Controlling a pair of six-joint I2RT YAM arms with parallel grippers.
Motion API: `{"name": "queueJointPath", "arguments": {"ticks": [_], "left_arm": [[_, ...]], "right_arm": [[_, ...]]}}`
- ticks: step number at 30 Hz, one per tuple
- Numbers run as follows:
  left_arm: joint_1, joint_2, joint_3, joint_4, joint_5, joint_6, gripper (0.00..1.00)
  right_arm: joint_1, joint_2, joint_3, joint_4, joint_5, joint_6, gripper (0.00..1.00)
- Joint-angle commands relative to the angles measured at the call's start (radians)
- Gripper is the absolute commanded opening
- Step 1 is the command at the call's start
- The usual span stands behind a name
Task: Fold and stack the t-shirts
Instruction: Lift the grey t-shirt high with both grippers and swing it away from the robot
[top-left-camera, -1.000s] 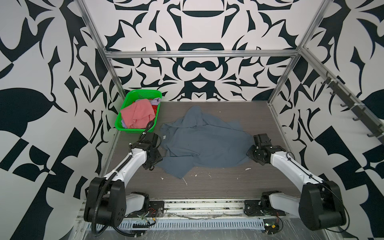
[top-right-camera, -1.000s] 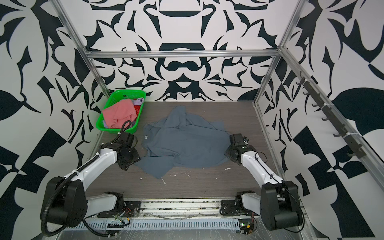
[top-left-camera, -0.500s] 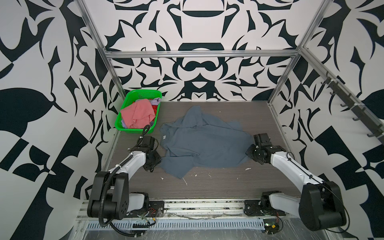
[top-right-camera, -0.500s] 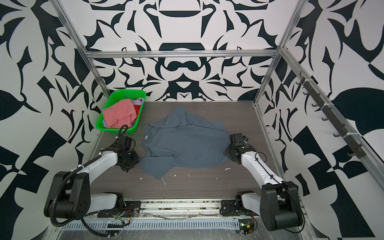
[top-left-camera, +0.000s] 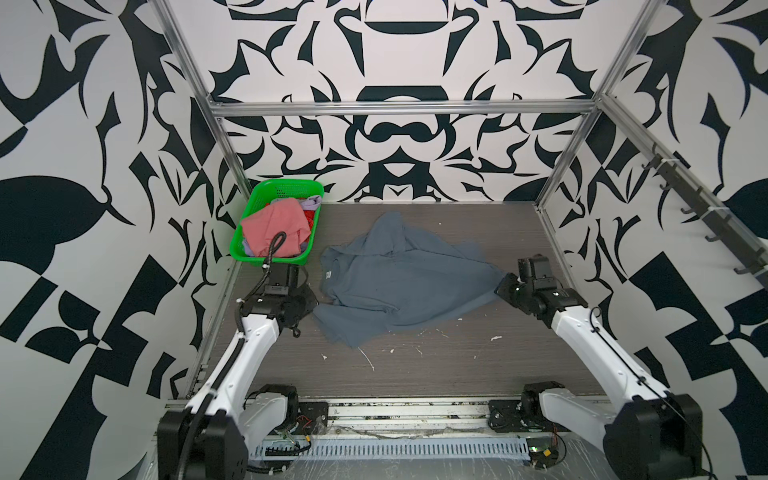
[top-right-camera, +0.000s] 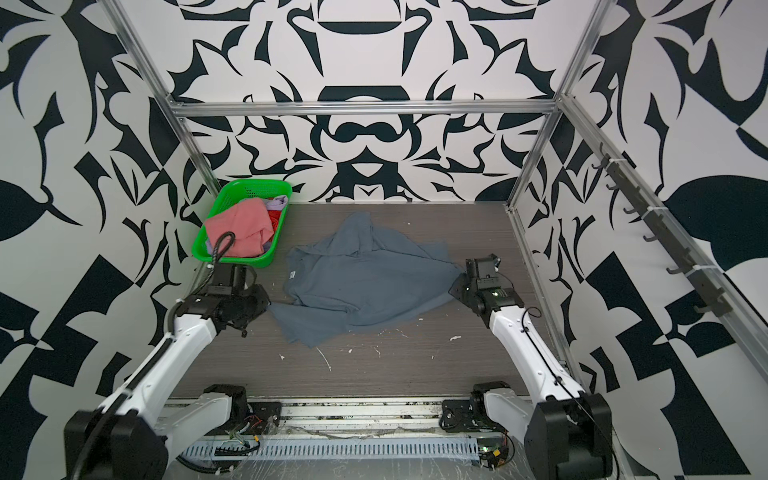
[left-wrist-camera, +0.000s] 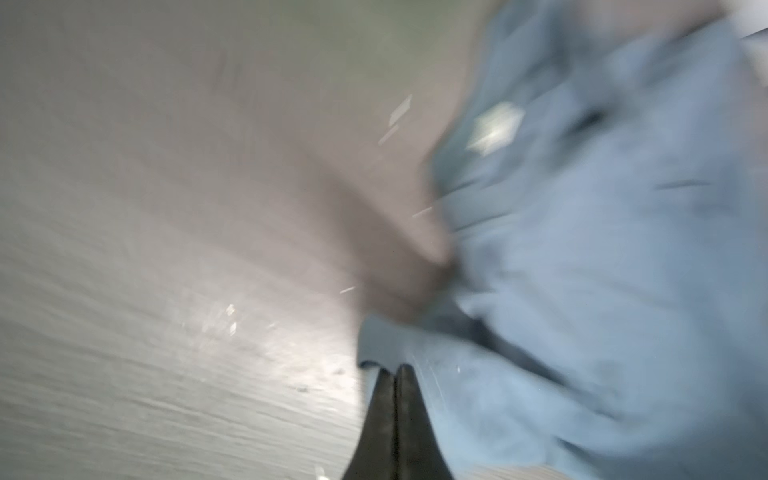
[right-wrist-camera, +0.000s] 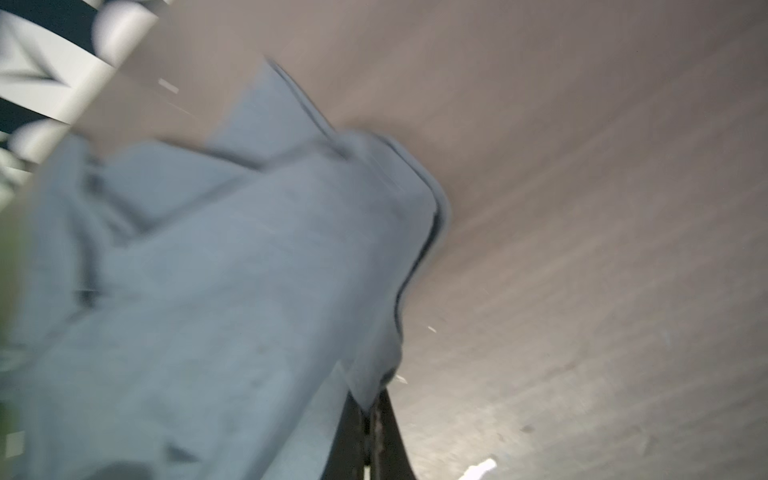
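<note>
My left gripper and my right gripper should lift the t-shirt's held corners (top-left-camera: 323, 310) high and swing it flat, because the t-shirt lies bunched (top-left-camera: 389, 237) along its far edge.
A slate blue-grey t-shirt (top-left-camera: 399, 282) (top-right-camera: 365, 282) lies crumpled and partly spread on the dark table in both top views. My left gripper (top-left-camera: 311, 305) (left-wrist-camera: 394, 372) is low at the shirt's near-left corner, its jaws shut on the cloth's edge. My right gripper (top-left-camera: 503, 284) (right-wrist-camera: 372, 405) is shut on the shirt's right corner, and the cloth runs out from between its jaws. A salmon pink t-shirt (top-left-camera: 274, 224) fills the basket, with lavender cloth (top-left-camera: 311, 203) and red cloth (top-left-camera: 309, 216) showing beside it. Both wrist views are blurred.
The green basket (top-left-camera: 259, 195) stands at the table's far left corner, just behind my left arm. Metal frame posts (top-left-camera: 557, 174) edge the table. A rail of hooks (top-left-camera: 706, 212) runs along the right wall. White specks (top-left-camera: 370, 357) dot the table's front.
My left gripper's jaws have closed at the shirt's near-left corner, and the left arm has shifted slightly. The right gripper has kept its hold on the right corner.
</note>
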Motion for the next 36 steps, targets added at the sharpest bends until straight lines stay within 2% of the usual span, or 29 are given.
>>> {"name": "queueJointPath", "arguments": {"ticks": [1,5,13,19,24,29,33,36], "left_arm": [[0.005,-0.109,0.197,-0.082,0.005,0.068,0.0],[0.005,-0.162,0.48,-0.104,0.015,0.16,0.0],[0.005,-0.15,0.877,0.094,0.108,0.305,0.0],[0.005,-0.034,1.119,0.2,0.163,0.362,0.0],[0.005,0.116,1.161,0.243,0.207,0.321,0.0],[0.005,0.318,1.182,0.258,0.191,0.292,0.0],[0.005,0.501,1.278,0.269,0.176,0.292,0.0],[0.006,0.644,1.41,0.271,0.17,0.286,0.0]], "right_arm": [[-0.002,-0.07,0.171,0.036,-0.025,-0.063,0.0],[-0.002,-0.08,0.409,0.047,-0.12,-0.146,0.0],[-0.001,0.003,0.891,0.141,-0.279,-0.286,0.0],[-0.001,0.116,1.176,0.131,-0.257,-0.362,0.0],[-0.002,0.208,1.214,0.117,-0.156,-0.369,0.0],[-0.002,0.328,1.219,0.157,-0.156,-0.351,0.0],[-0.003,0.457,1.292,0.184,-0.141,-0.357,0.0],[-0.002,0.567,1.392,0.204,-0.156,-0.351,0.0]]}}
